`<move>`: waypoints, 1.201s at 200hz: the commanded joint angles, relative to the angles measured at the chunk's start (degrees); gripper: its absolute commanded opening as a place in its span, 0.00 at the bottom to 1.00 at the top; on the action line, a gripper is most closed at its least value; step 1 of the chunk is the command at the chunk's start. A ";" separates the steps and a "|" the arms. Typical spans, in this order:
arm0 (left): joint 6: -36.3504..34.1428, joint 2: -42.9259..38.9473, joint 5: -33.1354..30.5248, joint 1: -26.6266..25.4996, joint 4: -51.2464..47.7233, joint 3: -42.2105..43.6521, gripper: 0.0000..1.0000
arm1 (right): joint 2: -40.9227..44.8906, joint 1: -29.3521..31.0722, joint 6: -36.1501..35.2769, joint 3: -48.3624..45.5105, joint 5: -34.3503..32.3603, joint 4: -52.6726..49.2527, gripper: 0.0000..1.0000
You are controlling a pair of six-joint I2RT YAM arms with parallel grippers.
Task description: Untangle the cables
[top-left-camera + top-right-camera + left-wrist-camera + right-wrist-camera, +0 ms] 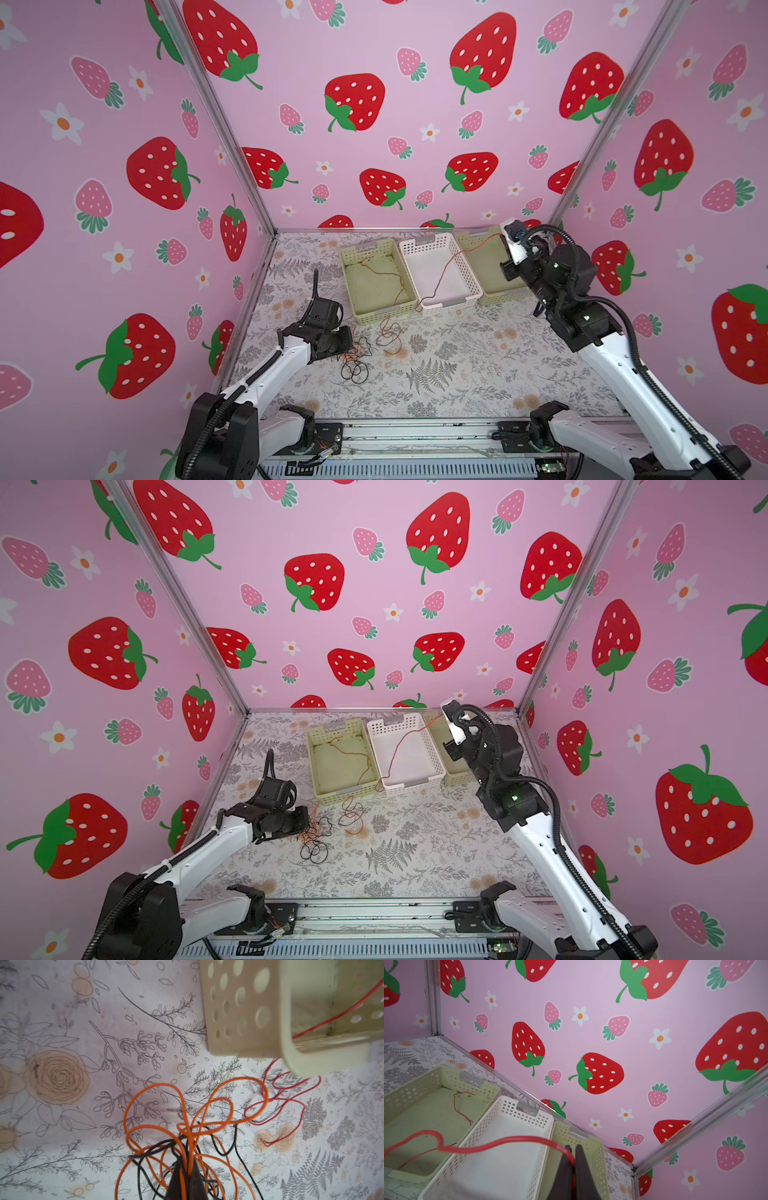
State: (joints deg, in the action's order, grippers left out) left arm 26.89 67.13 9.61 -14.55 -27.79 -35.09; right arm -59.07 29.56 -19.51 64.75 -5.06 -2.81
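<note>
The reddish cable stretches across the white basket to the robot's right gripper, so the robot should bring the cable's end back and lower it into the green basket with the reddish piece of cable.
A tangle of orange cable and black cable lies on the floral table, left of centre in both top views, with orange loops and black loops. My left gripper is low at the tangle and shut on orange strands. The reddish brownish-orange cable rises from loops on the table across the white basket to my right gripper. That gripper is raised over the right green basket and shut on this cable.
Three perforated baskets stand in a row at the back: left green basket, white basket, right green basket. A thin reddish strand lies inside the left green one. Strawberry-print walls enclose the back and sides.
</note>
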 commanded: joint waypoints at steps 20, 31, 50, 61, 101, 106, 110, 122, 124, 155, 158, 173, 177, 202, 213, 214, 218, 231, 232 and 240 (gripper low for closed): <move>1.03 1.28 1.60 -0.66 1.82 1.08 0.00 | -7.08 4.00 -2.23 7.96 0.43 6.04 0.00; 1.06 1.56 1.87 -0.79 1.95 1.16 0.00 | -9.21 4.76 -2.64 10.11 0.73 6.56 0.00; 1.23 2.10 2.20 -0.83 2.29 1.25 0.00 | -12.52 5.25 -2.98 12.97 1.51 7.88 0.00; 1.29 2.43 2.45 -0.92 2.63 1.28 0.00 | -14.45 5.36 -3.17 14.47 2.05 8.33 0.00; 1.76 3.59 3.56 -1.01 3.20 1.20 0.00 | -20.56 5.85 -3.63 21.24 3.46 8.16 0.00; 1.80 3.70 3.64 -1.01 3.10 1.17 0.00 | -20.81 5.86 -3.66 22.25 3.60 7.82 0.00; 1.84 3.66 3.73 -1.01 3.12 1.17 0.00 | -20.90 5.86 -3.69 22.96 3.78 7.69 0.00; 2.08 3.68 3.61 -1.01 3.47 1.25 0.00 | -21.07 5.86 -3.82 24.49 3.97 7.89 0.00; 2.12 3.70 3.59 -1.01 3.50 1.30 0.00 | -21.13 5.92 -3.93 24.71 4.11 7.90 0.00; 2.61 4.26 3.96 -1.03 4.09 1.19 0.00 | -23.87 6.29 -6.07 25.66 4.86 6.94 0.00; 2.56 4.31 4.06 -1.01 4.08 1.17 0.00 | -24.23 6.37 -6.27 25.50 4.69 6.94 0.00; 2.75 4.24 4.10 -1.10 4.06 1.04 0.00 | -25.84 6.65 -7.15 23.58 3.43 8.46 0.00; 2.73 4.08 4.10 -1.10 4.07 1.00 0.00 | -26.26 6.78 -7.35 22.88 2.88 9.14 0.00; 2.91 3.45 3.85 -1.17 3.93 0.99 0.00 | -29.04 7.22 -8.18 18.68 0.05 13.54 0.00; 2.97 3.31 3.74 -1.19 3.86 0.99 0.00 | -30.36 7.59 -8.56 17.02 -0.77 15.41 0.00; 2.98 3.38 3.75 -1.19 3.83 0.99 0.00 | -30.47 7.65 -8.59 16.87 -0.85 15.61 0.00; 3.01 3.44 3.75 -1.19 3.84 0.91 0.00 | -31.03 7.88 -8.81 16.36 -1.42 16.24 0.00; 2.99 3.70 3.82 -1.19 3.80 0.82 0.00 | -32.92 8.96 -10.10 15.37 -2.82 17.55 0.00; 2.99 3.75 3.79 -1.14 3.84 0.82 0.00 | -33.02 8.99 -10.20 15.34 -2.83 17.56 0.00; 3.12 3.87 3.83 -1.27 3.80 0.81 0.00 | -34.21 9.66 -10.80 15.16 -3.51 18.18 0.00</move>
State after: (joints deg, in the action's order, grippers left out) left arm 29.06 71.02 13.02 -15.46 -23.94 -34.28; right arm -91.29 37.32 -27.42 80.90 -5.48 10.37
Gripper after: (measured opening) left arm 0.054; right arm 0.051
